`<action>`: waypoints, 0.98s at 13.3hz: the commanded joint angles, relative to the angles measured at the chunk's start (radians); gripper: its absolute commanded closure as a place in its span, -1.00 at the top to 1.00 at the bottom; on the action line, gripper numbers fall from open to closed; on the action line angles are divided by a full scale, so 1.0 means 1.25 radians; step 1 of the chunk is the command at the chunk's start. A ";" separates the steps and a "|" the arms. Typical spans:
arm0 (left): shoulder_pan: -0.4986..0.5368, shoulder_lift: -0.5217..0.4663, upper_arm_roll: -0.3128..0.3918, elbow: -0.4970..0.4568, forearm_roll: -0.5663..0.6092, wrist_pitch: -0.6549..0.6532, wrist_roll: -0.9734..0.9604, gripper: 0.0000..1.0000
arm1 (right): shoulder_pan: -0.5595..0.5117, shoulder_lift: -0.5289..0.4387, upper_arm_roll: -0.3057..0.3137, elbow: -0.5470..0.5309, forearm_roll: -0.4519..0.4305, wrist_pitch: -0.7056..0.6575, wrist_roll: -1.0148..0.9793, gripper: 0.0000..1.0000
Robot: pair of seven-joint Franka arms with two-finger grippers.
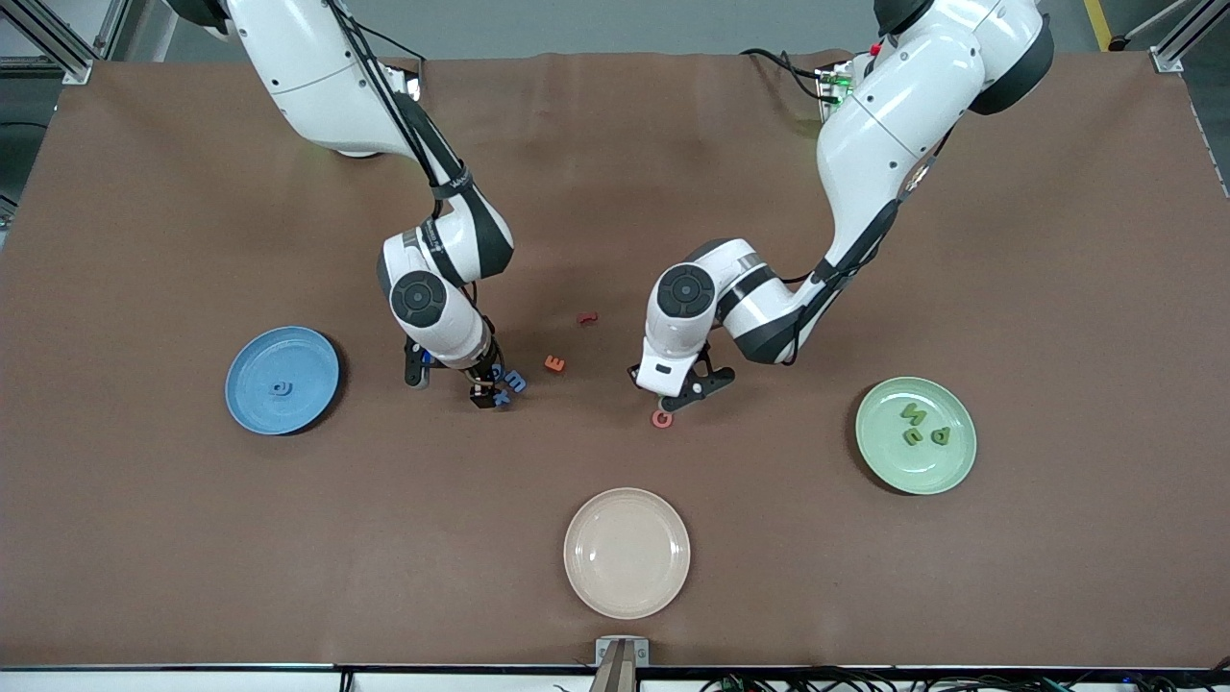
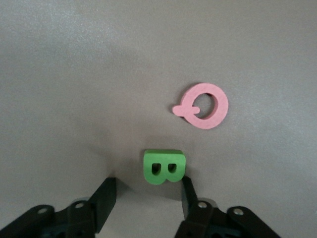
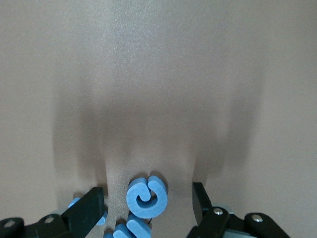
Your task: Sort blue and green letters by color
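Note:
The green B's corner (image 2: 181, 173) is against the end of one finger of my left gripper. Next, I move the part-open fingers farther around the letter's body (image 2: 164, 166) and close them.
My right gripper (image 1: 486, 394) is open and low over a cluster of three blue letters (image 1: 512, 382) near the table's middle. In the right wrist view, a round blue letter (image 3: 147, 197) lies between the open fingers (image 3: 87, 211), with another blue letter (image 3: 132, 229) beside it. My left gripper (image 1: 676, 392) is open and low over the table. In the left wrist view, a green B (image 2: 164, 167) lies between its fingertips, close to one finger (image 2: 189, 194). One blue letter (image 1: 279, 388) is on the blue plate (image 1: 252, 404). Three green letters (image 1: 913, 425) are on the green plate (image 1: 947, 471).
A pink Q (image 1: 661, 418) lies just nearer the camera than the left gripper and also shows in the left wrist view (image 2: 204, 105). An orange E (image 1: 554, 363) and a red letter (image 1: 587, 317) lie between the arms. A beige plate (image 1: 627, 577) stands near the front edge.

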 commanded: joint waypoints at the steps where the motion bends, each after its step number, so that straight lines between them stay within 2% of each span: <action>1: -0.012 0.013 0.015 0.012 0.004 0.007 -0.011 0.04 | 0.014 0.024 -0.013 0.020 0.004 0.002 0.007 0.60; 4: -0.004 0.006 0.015 0.012 0.002 0.006 -0.009 -0.62 | 0.013 0.024 -0.013 0.019 0.002 0.002 0.004 0.26; 5: -0.001 0.002 0.015 0.014 -0.001 0.006 -0.009 -0.70 | 0.013 0.024 -0.013 0.019 0.001 0.002 0.004 0.18; 7: 0.007 -0.004 0.015 0.016 -0.002 0.006 -0.008 -0.70 | 0.011 0.024 -0.013 0.019 -0.001 0.002 0.002 0.09; 9: 0.015 -0.010 0.015 0.017 0.001 0.006 -0.006 -0.71 | 0.007 0.024 -0.012 0.018 -0.002 0.002 -0.002 -0.14; 11: 0.018 -0.012 0.015 0.017 -0.003 0.004 -0.008 -0.65 | 0.003 0.022 -0.012 0.017 -0.002 0.001 -0.002 -0.34; 12: 0.014 -0.010 0.015 0.017 -0.009 0.004 -0.014 -0.26 | 0.003 0.021 -0.012 0.017 -0.002 0.001 -0.003 -0.47; 13: 0.013 -0.008 0.015 0.017 -0.014 0.004 -0.036 0.04 | 0.002 0.019 -0.012 0.017 -0.002 0.001 -0.004 -0.49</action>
